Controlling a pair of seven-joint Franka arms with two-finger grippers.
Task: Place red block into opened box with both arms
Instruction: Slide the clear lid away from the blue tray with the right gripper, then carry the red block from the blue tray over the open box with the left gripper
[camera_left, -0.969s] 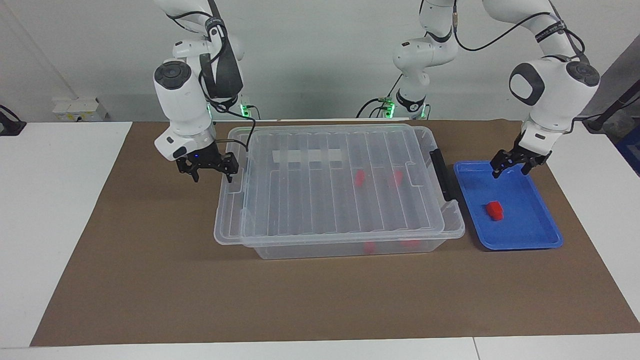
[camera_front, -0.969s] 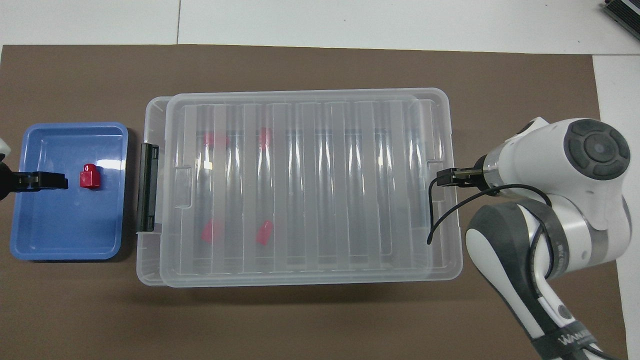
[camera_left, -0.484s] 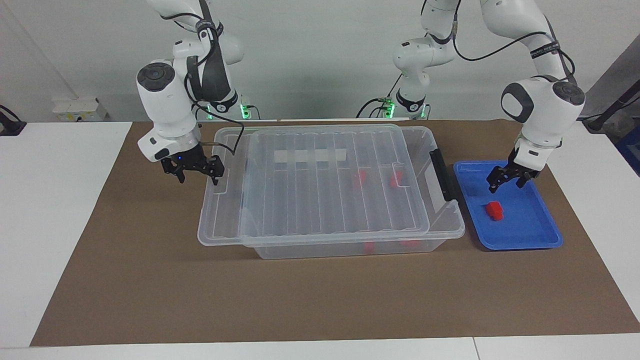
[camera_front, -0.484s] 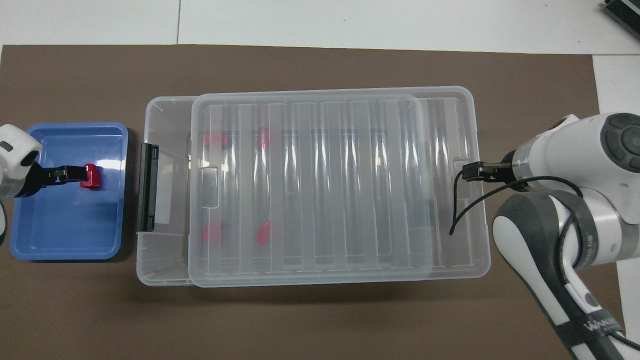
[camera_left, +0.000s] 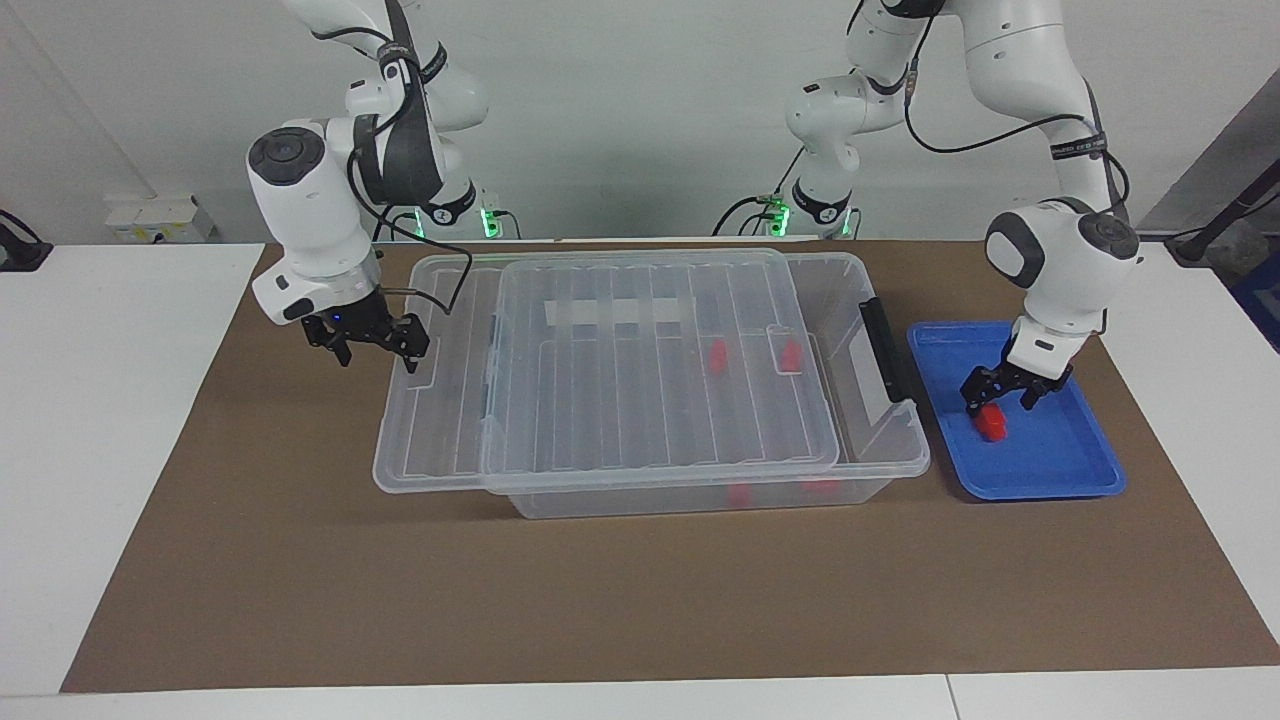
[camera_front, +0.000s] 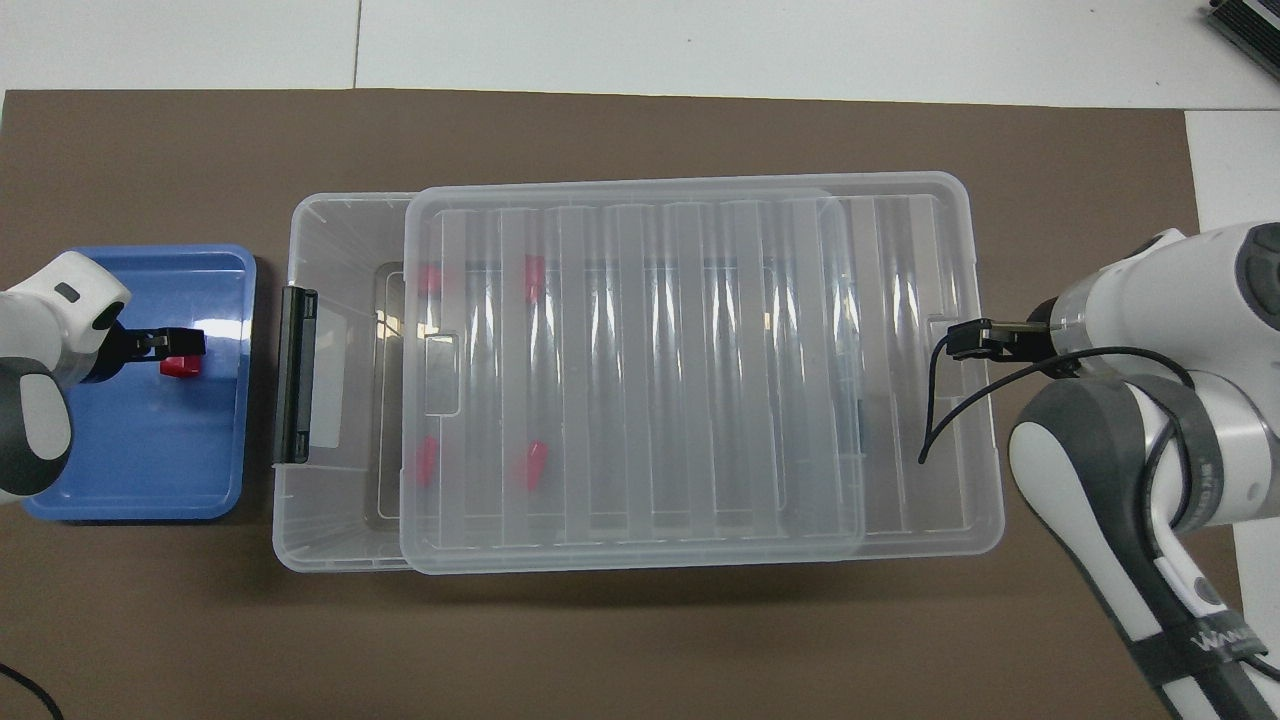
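The ribbed lid (camera_front: 648, 372) is unlatched and rests flat across the box's rims (camera_front: 636, 562), so I expect it to slide straight to the right, away from the blue tray, and stay level when I pull it.
A small red block (camera_left: 992, 426) (camera_front: 180, 369) lies in the blue tray (camera_left: 1060, 470) (camera_front: 130, 470). My left gripper (camera_left: 1000, 397) (camera_front: 180, 343) hangs just above it, open, its fingers to either side of the block. The clear box (camera_left: 880, 470) (camera_front: 330, 250) stands mid-table. Its ribbed lid (camera_left: 650, 400) (camera_front: 700, 380) sits shifted toward the right arm's end, so a strip of the box beside the tray is uncovered. My right gripper (camera_left: 368, 348) (camera_front: 965, 340) is open at the lid's end, one finger inside the rim.
More red blocks (camera_left: 716, 355) (camera_front: 533, 275) show through the lid inside the box. A black latch (camera_left: 880, 345) (camera_front: 295, 375) stands on the box's end wall next to the tray. Brown paper covers the table under everything.
My right gripper moved toward the right arm's end and the lid slid with it, uncovering the box's end by the tray. My left gripper came down over the red block.
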